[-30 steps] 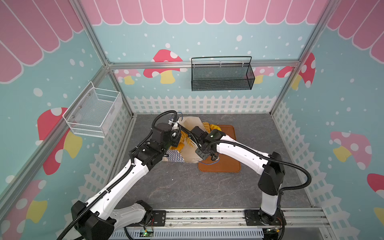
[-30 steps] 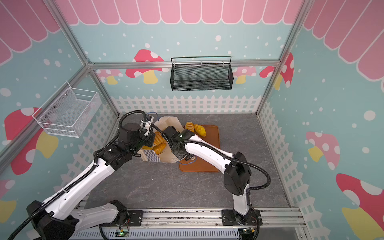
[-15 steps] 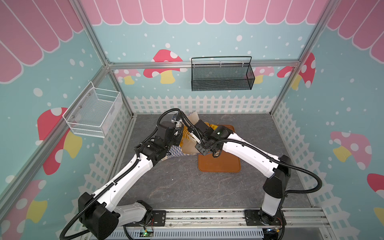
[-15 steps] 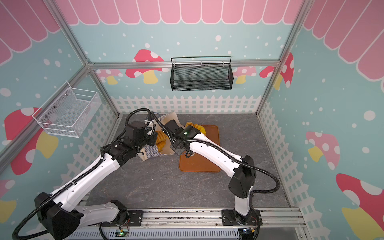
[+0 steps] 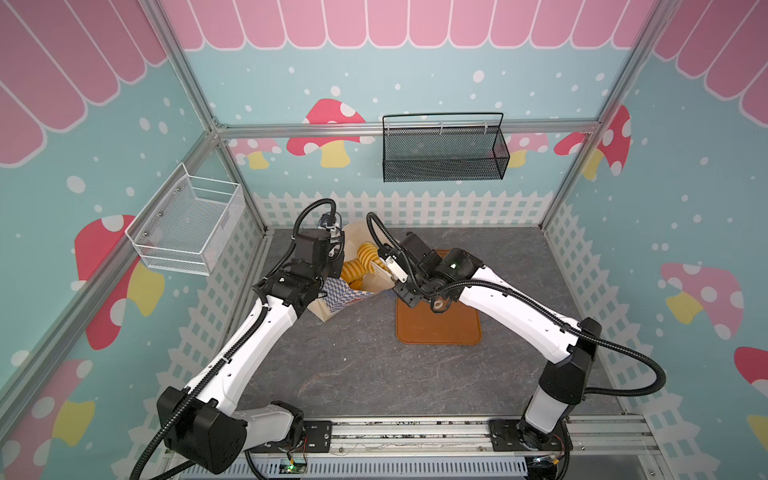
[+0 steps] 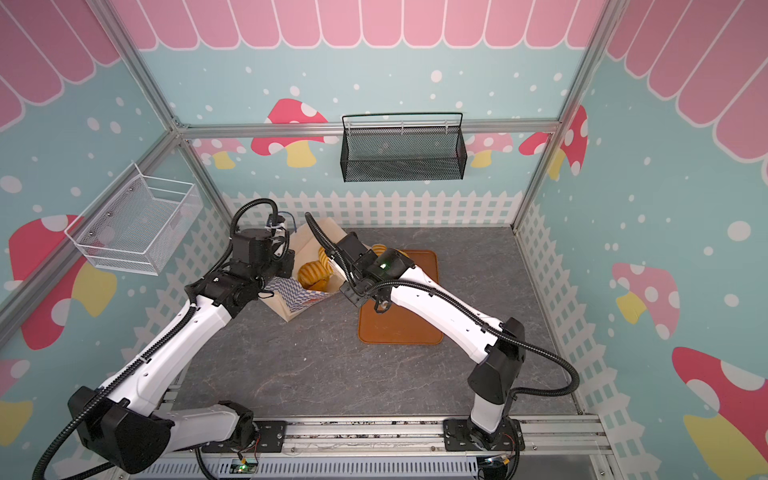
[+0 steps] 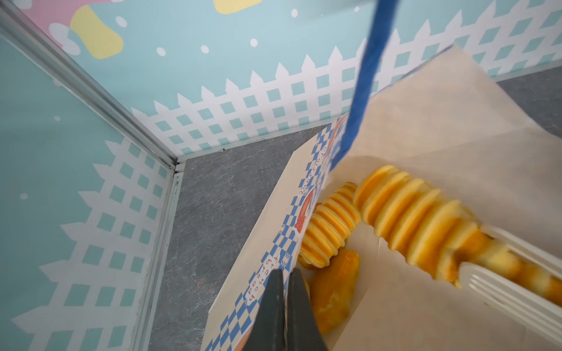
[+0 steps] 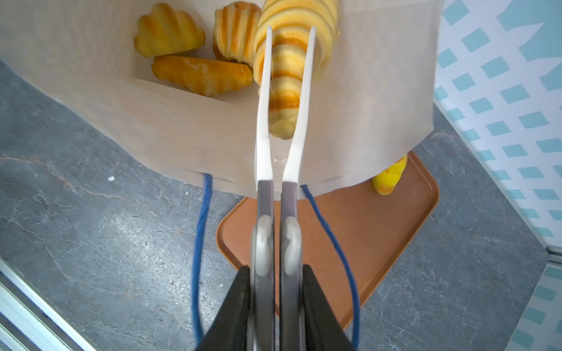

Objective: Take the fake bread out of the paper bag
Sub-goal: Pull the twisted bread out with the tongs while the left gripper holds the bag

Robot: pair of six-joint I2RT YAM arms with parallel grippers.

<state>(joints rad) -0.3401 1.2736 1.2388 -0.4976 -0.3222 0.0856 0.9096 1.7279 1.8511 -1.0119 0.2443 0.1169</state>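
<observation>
The paper bag's rim point(image 8: 346, 183) hangs over the brown tray under the tongs. My left gripper should therefore pull the bag to the left while my right gripper lifts the bread point(image 5: 368, 254) clear.
The paper bag point(image 5: 332, 297) lies tipped on the grey floor, its mouth facing the tray, and shows in both top views point(image 6: 291, 299). My left gripper point(image 7: 286, 273) is shut on the bag's checkered edge point(image 7: 267, 237). My right gripper point(image 8: 276, 270) is shut on the grey handles of white tongs point(image 8: 276, 197). The tong blades reach into the bag and clamp a ridged golden fake bread point(image 8: 286, 76), also seen in the left wrist view point(image 7: 410, 218). Three more pastries point(image 8: 200, 74) lie deeper inside. One yellow pastry point(image 8: 389, 177) rests on the brown tray point(image 8: 380, 237).
The brown tray point(image 5: 436, 328) lies right of the bag. A black mesh basket point(image 5: 442, 151) hangs on the back wall and a white wire basket point(image 5: 187, 228) on the left wall. The bag's blue cord handles point(image 8: 197, 231) trail over the floor beside the tongs.
My right gripper has squeezed the tongs tighter on the ridged bread. My left wrist has shifted to the left and my right wrist has risen, and the bag has moved with them.
</observation>
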